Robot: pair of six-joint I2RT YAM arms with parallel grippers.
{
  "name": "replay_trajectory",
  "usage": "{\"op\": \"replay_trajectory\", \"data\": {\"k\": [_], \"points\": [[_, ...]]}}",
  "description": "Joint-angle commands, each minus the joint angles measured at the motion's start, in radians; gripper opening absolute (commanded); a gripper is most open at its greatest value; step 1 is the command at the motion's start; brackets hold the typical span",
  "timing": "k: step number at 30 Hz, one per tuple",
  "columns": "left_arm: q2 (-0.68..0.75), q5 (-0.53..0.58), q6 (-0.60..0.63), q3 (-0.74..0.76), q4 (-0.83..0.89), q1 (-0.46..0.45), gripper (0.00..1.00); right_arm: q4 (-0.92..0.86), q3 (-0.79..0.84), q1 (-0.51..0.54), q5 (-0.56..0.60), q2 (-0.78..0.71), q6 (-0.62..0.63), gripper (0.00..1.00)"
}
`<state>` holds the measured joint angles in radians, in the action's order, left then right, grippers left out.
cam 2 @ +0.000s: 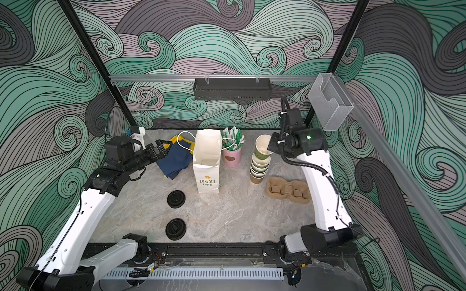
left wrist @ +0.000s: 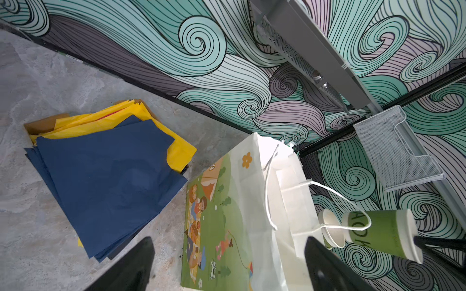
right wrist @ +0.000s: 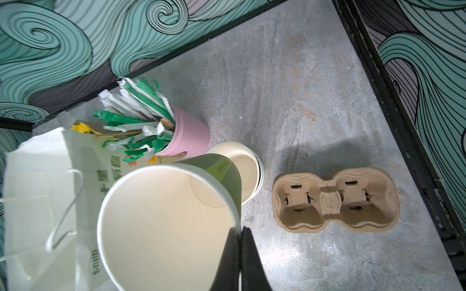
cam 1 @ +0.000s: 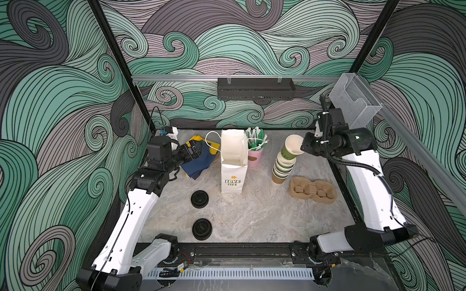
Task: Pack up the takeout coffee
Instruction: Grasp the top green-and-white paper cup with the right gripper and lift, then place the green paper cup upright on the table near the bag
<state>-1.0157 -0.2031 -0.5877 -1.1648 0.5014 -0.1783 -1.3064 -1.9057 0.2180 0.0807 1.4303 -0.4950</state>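
Observation:
I keep carrying the olive-green cup (cam 1: 292, 146) with my right gripper, as it hangs clear of the stack, opening up, until it stands in the open space (cam 1: 253, 207) beside the lids.
My right gripper (cam 1: 303, 146) (cam 2: 271, 147) (right wrist: 239, 233) is shut on the rim of one takeout coffee cup (cam 1: 292, 147) (cam 2: 262, 149) (right wrist: 171, 221) (left wrist: 383, 234). The cup is olive-green with a white inside and has no lid. It hangs tilted just above the stack of lidless cups (cam 1: 283, 168) (cam 2: 259, 168) (right wrist: 248, 171). Two black lids (cam 1: 199, 199) (cam 1: 202, 228) lie on the table front left. My left gripper (cam 1: 195, 151) (cam 2: 161, 148) (left wrist: 229, 241) stands open and empty over the navy napkins (cam 1: 201, 162) (left wrist: 108, 186), left of the white paper bag (cam 1: 233, 161) (left wrist: 227, 214).
The bag stands upright and open at the middle back. A pink cup of wrapped sticks (cam 1: 255, 156) (right wrist: 186, 136) is just to the right of it. A brown pulp two-cup carrier (cam 1: 312, 192) (right wrist: 335, 199) lies near the right edge, by my right arm.

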Motion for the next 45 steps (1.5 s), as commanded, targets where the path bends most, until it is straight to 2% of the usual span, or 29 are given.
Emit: {"op": "replay_trajectory", "data": {"k": [1, 4, 8, 13, 16, 21, 27, 45], "points": [[0.037, 0.013, -0.049, -0.005, 0.094, -0.006, 0.95, -0.065, -0.041, 0.026, -0.043, -0.047, 0.023, 0.0], [0.066, 0.013, -0.103, 0.047, 0.13, -0.006, 0.95, -0.094, 0.0, 0.089, -0.065, -0.083, 0.018, 0.0], [0.123, 0.01, -0.19, 0.153, 0.125, -0.004, 0.95, -0.068, 0.157, 0.23, -0.039, -0.154, -0.037, 0.0], [0.176, 0.017, -0.272, 0.254, 0.134, -0.003, 0.94, 0.083, 0.455, 0.432, 0.007, -0.259, -0.173, 0.0], [0.195, 0.022, -0.277, 0.29, 0.152, -0.003, 0.95, 0.199, 0.618, 0.557, 0.041, -0.284, -0.236, 0.0], [0.204, 0.025, -0.27, 0.318, 0.181, -0.003, 0.95, 0.361, 0.774, 0.687, 0.085, -0.266, -0.3, 0.0], [0.207, 0.026, -0.27, 0.331, 0.181, -0.004, 0.95, 0.444, 0.851, 0.722, 0.099, -0.209, -0.304, 0.0], [0.21, 0.022, -0.27, 0.35, 0.17, -0.003, 0.95, 0.513, 0.898, 0.723, 0.106, -0.082, -0.272, 0.0]]}}
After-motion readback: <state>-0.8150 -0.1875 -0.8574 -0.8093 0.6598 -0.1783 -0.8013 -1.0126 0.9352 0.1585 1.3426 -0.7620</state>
